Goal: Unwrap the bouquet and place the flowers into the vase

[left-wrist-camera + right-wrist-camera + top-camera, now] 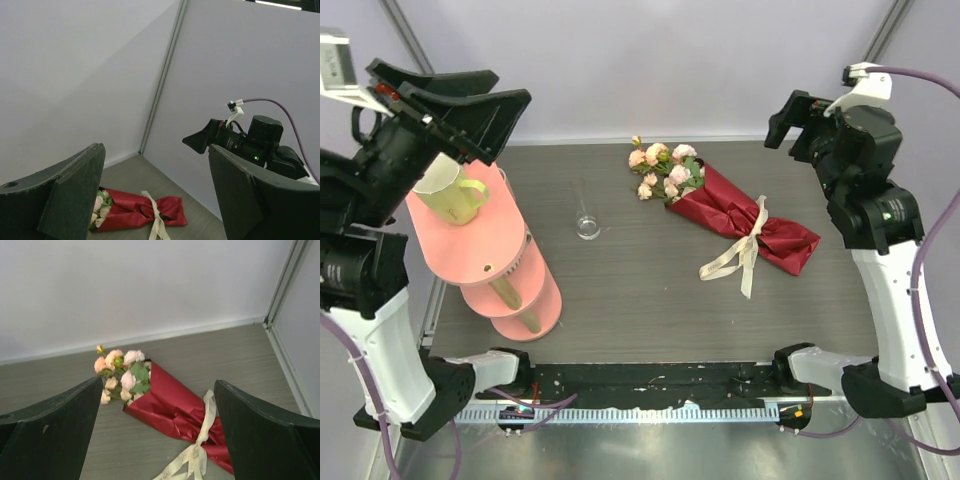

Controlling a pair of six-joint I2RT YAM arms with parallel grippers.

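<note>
I can see the cream ribbon's straight tail [748, 276] lying clear of the red paper, so I keep moving my open right gripper down to the tail [749, 264] and close it there.
The bouquet [740, 215] lies on the table right of centre, wrapped in dark red paper and tied with a cream ribbon [745, 245]. Its flowers [663, 168], pale pink and peach roses, point toward the back wall. The vase [587, 222], small clear glass, stands upright left of the bouquet. My left gripper [510, 90] hangs open high over the left side, well away from both; its view shows the bouquet [135, 210] far below. My right gripper [785, 125] is open and raised at the back right, looking down on the bouquet [180, 407] and flowers [122, 367].
A pink tiered stand [495, 245] stands at the table's left, with a yellow-green mug [450, 190] on its top tier and another cup [515, 300] beside it. Pale walls enclose the back and sides. The right arm [255, 140] shows in the left wrist view.
</note>
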